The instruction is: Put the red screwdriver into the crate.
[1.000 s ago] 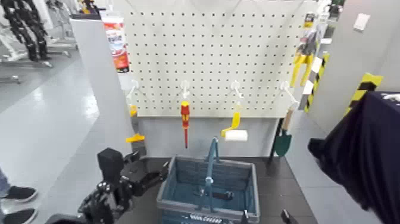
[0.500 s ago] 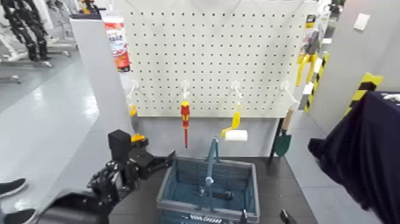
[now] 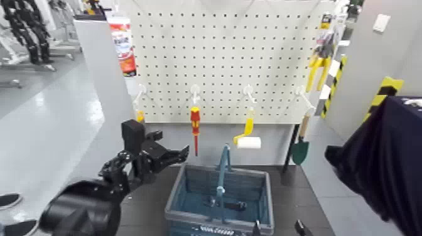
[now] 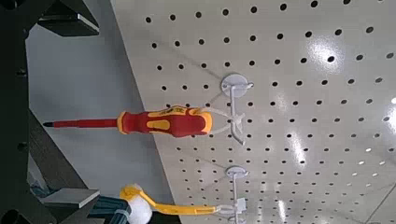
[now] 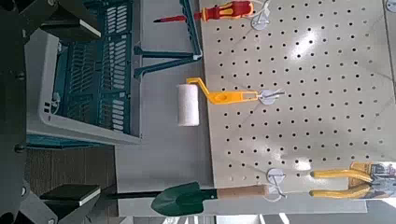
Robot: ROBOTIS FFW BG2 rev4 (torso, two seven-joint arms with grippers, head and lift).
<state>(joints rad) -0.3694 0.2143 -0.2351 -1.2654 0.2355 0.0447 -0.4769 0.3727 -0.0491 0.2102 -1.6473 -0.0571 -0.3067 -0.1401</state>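
Observation:
The red screwdriver is hanging by a pale loop (image 4: pixel 221 119) on an open-ended white hook (image 4: pixel 234 120), so the loop will come off together with the screwdriver when I pull.
The red screwdriver (image 3: pixel 195 122) hangs shaft down from a white hook on the pegboard, above the crate's back left corner. It also shows in the left wrist view (image 4: pixel 163 122) and the right wrist view (image 5: pixel 224 11). The blue-grey crate (image 3: pixel 188 188) stands on the dark table below, with its tall centre handle upright, and shows in the right wrist view (image 5: pixel 89 84). My left gripper (image 3: pixel 169 145) is open and empty, raised left of the screwdriver and a little below it, not touching it. My right gripper (image 3: pixel 279 229) is open, low at the crate's front right.
A yellow-handled paint roller (image 3: pixel 247 135) and a green trowel (image 3: pixel 299 150) hang right of the screwdriver. Yellow-handled pliers (image 3: pixel 319 69) hang at the board's right edge. A white pillar (image 3: pixel 107 81) stands on the left, dark cloth (image 3: pixel 383 163) on the right.
My left arm has risen and moved right, towards the pegboard and the screwdriver. The shoes on the floor at the left are still there. The screwdriver and crate have not moved.

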